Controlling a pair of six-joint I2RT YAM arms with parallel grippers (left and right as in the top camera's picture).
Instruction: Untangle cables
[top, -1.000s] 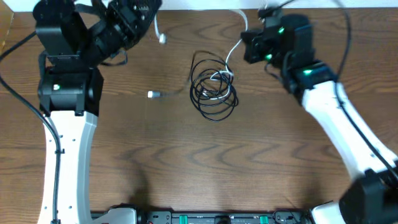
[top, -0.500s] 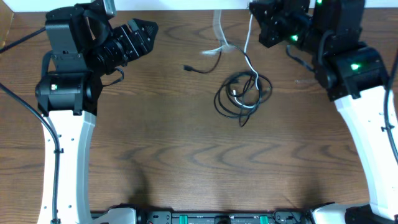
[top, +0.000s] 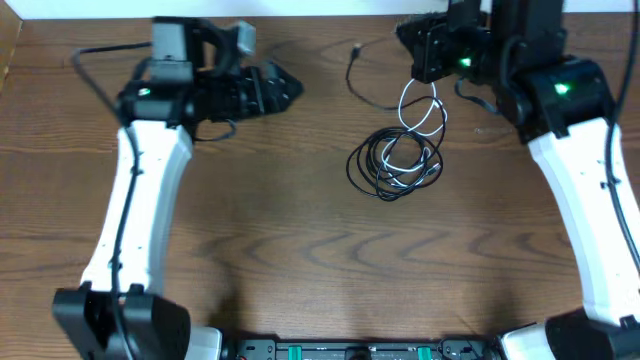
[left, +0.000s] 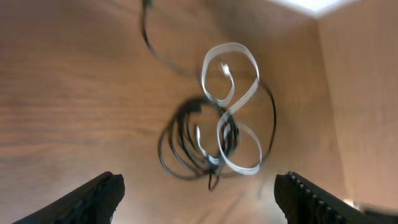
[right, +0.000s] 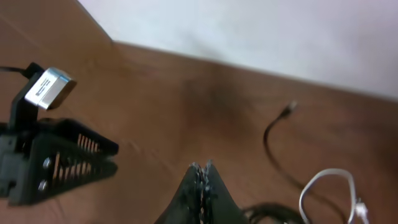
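The white cable threads through the loose black coil (top: 388, 157), so my left gripper should grab the coil's black strands (top: 361, 174) and keep hold of them before my right gripper pulls.
The cables (top: 395, 165) lie as a black coil threaded by a white cable on the brown table. The white cable (top: 422, 105) rises from the coil in two loops to just under my right gripper (top: 410, 60), which is shut; no cable shows between its tips. In the right wrist view the jaws (right: 202, 167) meet, with a white loop (right: 328, 172) lower right. One black plug end (top: 357, 47) trails loose toward the back edge. My left gripper (top: 290, 90) points right at the coil, open and holding nothing. Its view shows the coil (left: 199, 146) and the white loops (left: 231, 46) ahead of the gripper (left: 199, 196).
The white wall (right: 249, 31) runs along the table's back edge, close behind my right gripper. The left arm's white link (top: 140, 200) crosses the table's left side, and the right arm's link (top: 590, 220) crosses the right side. Bare wood (top: 320, 260) fills the front.
My left gripper has opened and swung round to point right at the coil. The coil was dragged rightward. The white cable, taut before, now lies in slack loops. The black plug end slid toward the back.
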